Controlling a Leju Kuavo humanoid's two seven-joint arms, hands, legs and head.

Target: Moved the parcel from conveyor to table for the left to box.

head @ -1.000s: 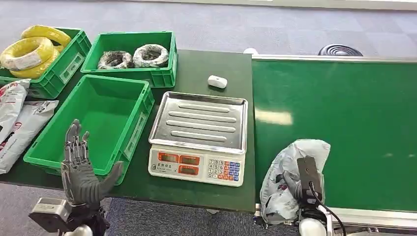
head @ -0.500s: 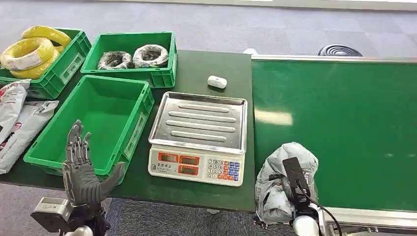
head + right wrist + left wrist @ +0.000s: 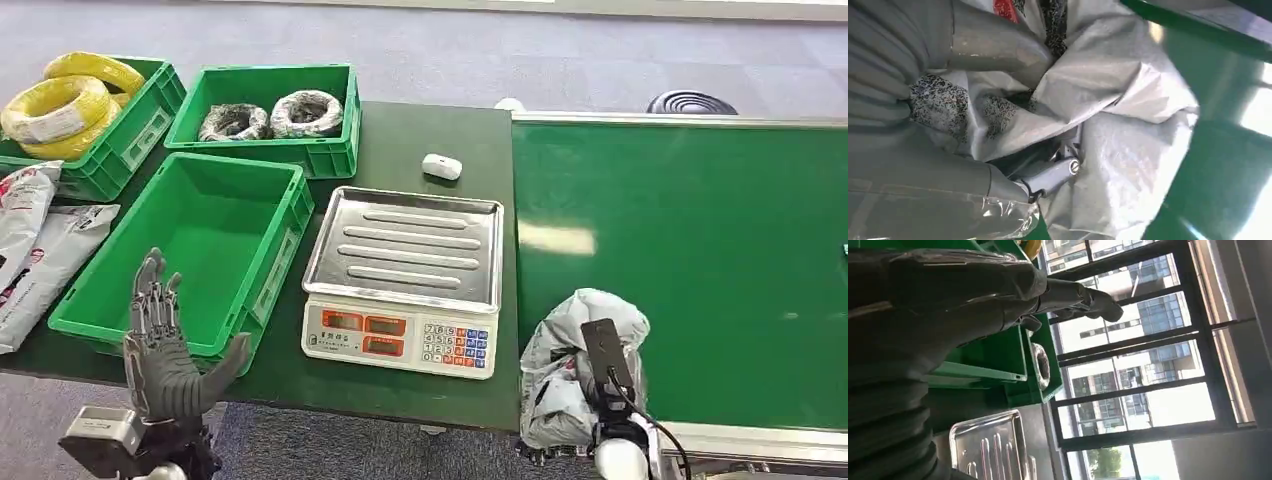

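Note:
I expect the loose end of the crumpled grey plastic parcel [image 3: 592, 316] to spread into a wide, trailing flap when I carry it, since it bunches in loose folds [image 3: 556, 398].
A crumpled grey plastic parcel [image 3: 572, 362] with red and black print hangs at the near left corner of the green conveyor [image 3: 700, 250]. My right hand [image 3: 600, 385] grips it from the near side, mostly hidden by the bag; in the right wrist view the fingers [image 3: 1048, 177] dig into the parcel [image 3: 1128, 150]. My left hand [image 3: 165, 350] is raised with fingers spread and holds nothing, in front of the near edge of the empty green box [image 3: 190, 250]. The left wrist view shows that hand [image 3: 948, 295] over the box [image 3: 998, 360].
A scale with a steel tray [image 3: 405, 280] sits between box and conveyor. A white small object [image 3: 442, 166] lies behind it. Two more green crates hold yellow coils [image 3: 70, 100] and wrapped rolls [image 3: 270, 115]. Other parcels [image 3: 35, 240] lie at the table's left end.
My right hand has closed on the parcel at the conveyor's near corner. The left hand has stayed almost still.

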